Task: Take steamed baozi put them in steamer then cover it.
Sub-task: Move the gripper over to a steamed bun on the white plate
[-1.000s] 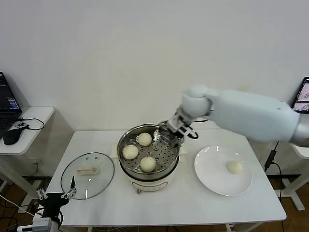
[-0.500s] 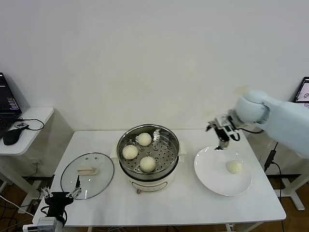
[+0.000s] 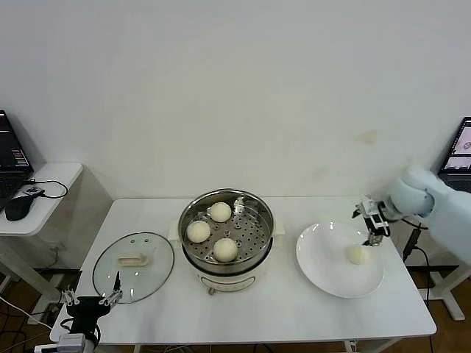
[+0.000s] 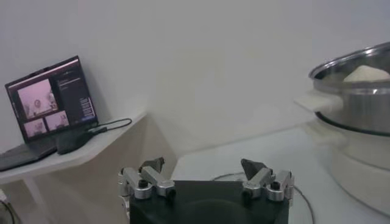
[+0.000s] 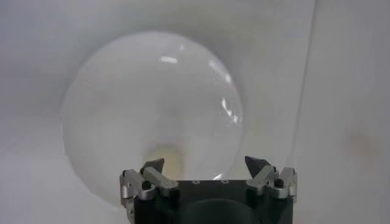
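Note:
I expect the baozi to come off right away when I lift it, because the white plate is glossy and clean around it.
The steamer, a shiny steel pot on a cream base, stands mid-table with three baozi on its perforated tray. It shows in the left wrist view too. A fourth baozi lies on the white plate; in the right wrist view it is a pale blur on that plate. My right gripper is open and empty, just above and behind this baozi. The glass cover with its cream handle lies flat left of the steamer. My left gripper is open and empty above the table's front left corner.
A side table at the far left holds a laptop, a mouse and a cable. Another screen shows at the right edge. The table's front edge runs close below the plate and cover.
My right gripper has swung from the steamer's far rim rightward and down to the plate, now open just above the fourth baozi. My left gripper sank slightly.

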Controlling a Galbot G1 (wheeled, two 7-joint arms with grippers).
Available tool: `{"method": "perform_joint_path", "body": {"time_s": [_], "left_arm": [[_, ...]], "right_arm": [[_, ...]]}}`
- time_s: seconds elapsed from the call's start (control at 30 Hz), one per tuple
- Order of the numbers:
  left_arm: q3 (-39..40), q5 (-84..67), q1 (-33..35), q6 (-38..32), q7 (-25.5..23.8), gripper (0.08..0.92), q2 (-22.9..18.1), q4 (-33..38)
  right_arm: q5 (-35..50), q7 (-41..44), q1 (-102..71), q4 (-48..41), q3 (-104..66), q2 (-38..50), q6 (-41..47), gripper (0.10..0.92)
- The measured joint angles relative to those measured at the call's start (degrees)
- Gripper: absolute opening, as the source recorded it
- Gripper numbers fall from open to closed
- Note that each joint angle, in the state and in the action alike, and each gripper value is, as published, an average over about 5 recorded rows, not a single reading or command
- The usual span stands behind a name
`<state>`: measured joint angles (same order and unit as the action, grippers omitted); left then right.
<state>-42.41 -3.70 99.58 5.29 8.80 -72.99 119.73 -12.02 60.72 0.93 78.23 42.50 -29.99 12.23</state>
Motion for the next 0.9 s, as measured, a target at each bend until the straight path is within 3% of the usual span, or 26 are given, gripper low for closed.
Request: {"method": "perform_joint_path", "body": {"time_s": [0.53, 0.9], "left_arm": [[0.0, 0.2, 0.3, 0.1, 0.0, 0.823, -0.5, 0.0], [0.1, 0.4, 0.2, 0.1, 0.0, 0.823, -0.6, -0.1]], "right_arm": [[-5.7, -0.4, -11.2, -7.3, -9.3, -4.3, -1.2, 0.818], [-6.9, -1.2, -13.2, -10.1, -11.0, -6.5, -1.6, 0.743]]}}
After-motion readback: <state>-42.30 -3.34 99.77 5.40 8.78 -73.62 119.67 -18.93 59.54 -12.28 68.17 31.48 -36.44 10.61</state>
